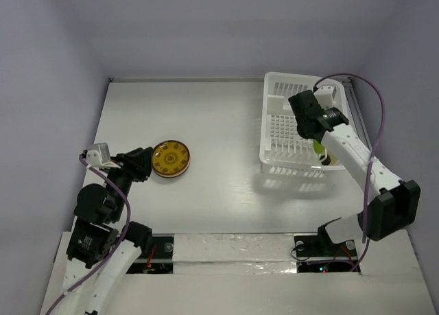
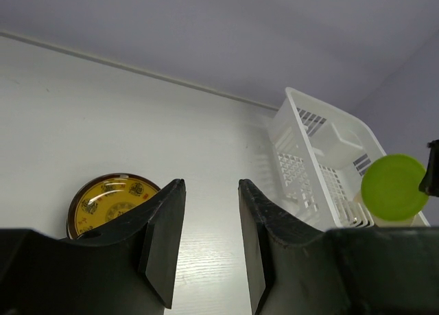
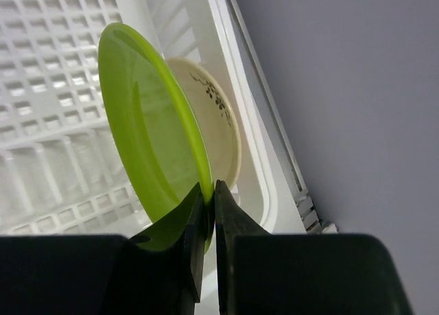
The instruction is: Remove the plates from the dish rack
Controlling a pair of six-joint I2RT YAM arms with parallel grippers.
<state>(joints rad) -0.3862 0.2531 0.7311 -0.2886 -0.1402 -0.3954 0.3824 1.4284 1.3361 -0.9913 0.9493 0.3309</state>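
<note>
I should go on to the yellow plate's top [image 1: 171,158], which is free, with the lime green plate's rim [image 3: 184,108] in my right gripper's fingers, before I let go on top.
The white dish rack [image 1: 285,133] stands at the right of the table, also in the left wrist view [image 2: 309,164] and the right wrist view [image 3: 48,123]. My right gripper [image 3: 209,191] is shut on the rim of a lime green plate [image 3: 147,136], held upright over the rack; the plate shows in the left wrist view [image 2: 394,187] and, mostly hidden by the arm, in the top view [image 1: 319,147]. A cream plate with a dark floral pattern [image 3: 216,130] stands behind it in the rack. A yellow plate with a brown rim [image 1: 171,158] lies on the table. My left gripper [image 2: 211,191] is open and empty beside it.
Grey-violet walls close the table at the back, left and right. The rack's right wall sits close to the right wall [image 3: 343,88]. White tabletop [image 1: 206,116] lies between the yellow plate and the rack.
</note>
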